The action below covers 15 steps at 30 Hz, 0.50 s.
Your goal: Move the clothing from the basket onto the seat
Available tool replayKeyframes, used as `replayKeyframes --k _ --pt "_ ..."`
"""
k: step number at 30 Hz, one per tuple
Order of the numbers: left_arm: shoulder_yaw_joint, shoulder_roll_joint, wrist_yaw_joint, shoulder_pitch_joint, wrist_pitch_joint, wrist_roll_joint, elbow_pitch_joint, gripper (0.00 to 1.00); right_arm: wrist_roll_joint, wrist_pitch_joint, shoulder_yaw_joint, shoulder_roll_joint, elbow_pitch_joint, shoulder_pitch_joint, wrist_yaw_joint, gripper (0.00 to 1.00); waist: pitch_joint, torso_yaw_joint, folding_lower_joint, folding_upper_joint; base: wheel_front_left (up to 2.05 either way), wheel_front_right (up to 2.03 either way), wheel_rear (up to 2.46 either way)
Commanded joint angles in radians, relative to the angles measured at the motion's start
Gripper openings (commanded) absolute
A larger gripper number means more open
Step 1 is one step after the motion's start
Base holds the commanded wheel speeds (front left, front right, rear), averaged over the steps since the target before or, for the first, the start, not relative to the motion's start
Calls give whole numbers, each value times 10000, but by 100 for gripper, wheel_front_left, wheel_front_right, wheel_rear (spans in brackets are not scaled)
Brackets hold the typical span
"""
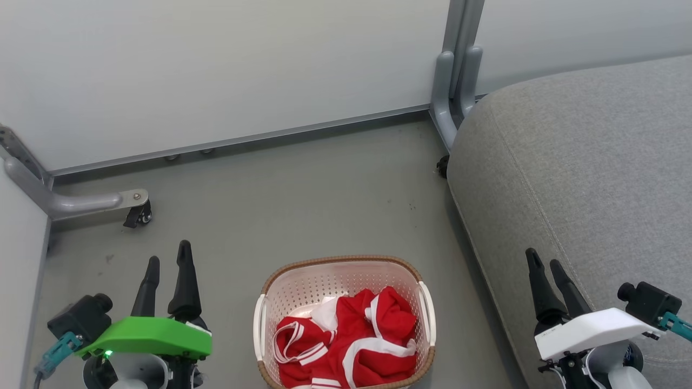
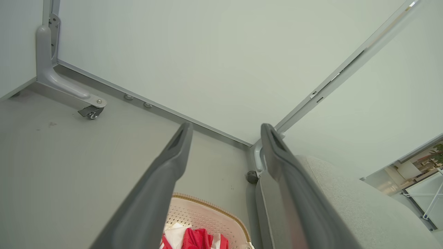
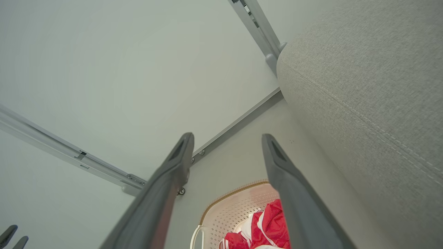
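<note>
Thin striped trim is next to a broad white band. A separate red piece should stay in the basket when I lift the clothing.
The red clothing with white stripes lies bunched in the cream basket, which stands on the floor at the bottom centre of the head view. The grey seat rises to the basket's right. My left gripper hangs open to the left of the basket, nothing between its fingers. My right gripper is open too, over the seat's front edge. The left wrist view catches the basket, the clothing and the seat past the spread fingers. In the right wrist view are the basket, clothing and seat.
Pale partition walls close off the back and left. A grey foot with a caster sticks out at the left, and a grey post stands at the seat's back corner. Bare grey floor lies beyond the basket.
</note>
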Motion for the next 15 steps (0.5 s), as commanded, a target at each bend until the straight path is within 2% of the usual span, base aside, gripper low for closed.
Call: replayKeyframes --k 1,6,15 --pt "-113 123 113 -32 -114 343 -187 100 -303 -122 -4 -76 -152 17 2 100 1 -3 0 10 0 0 0" --pt "-173 84 305 0 -273 709 -195 100 -822 -279 -45 -80 -145 54 2 100 5 -12 0 11 0 0 0" --pt "-246 50 219 35 -525 1723 -234 100 -1690 -532 -107 -89 -48 31 2 100 31 -49 -1 13 0 0 0"
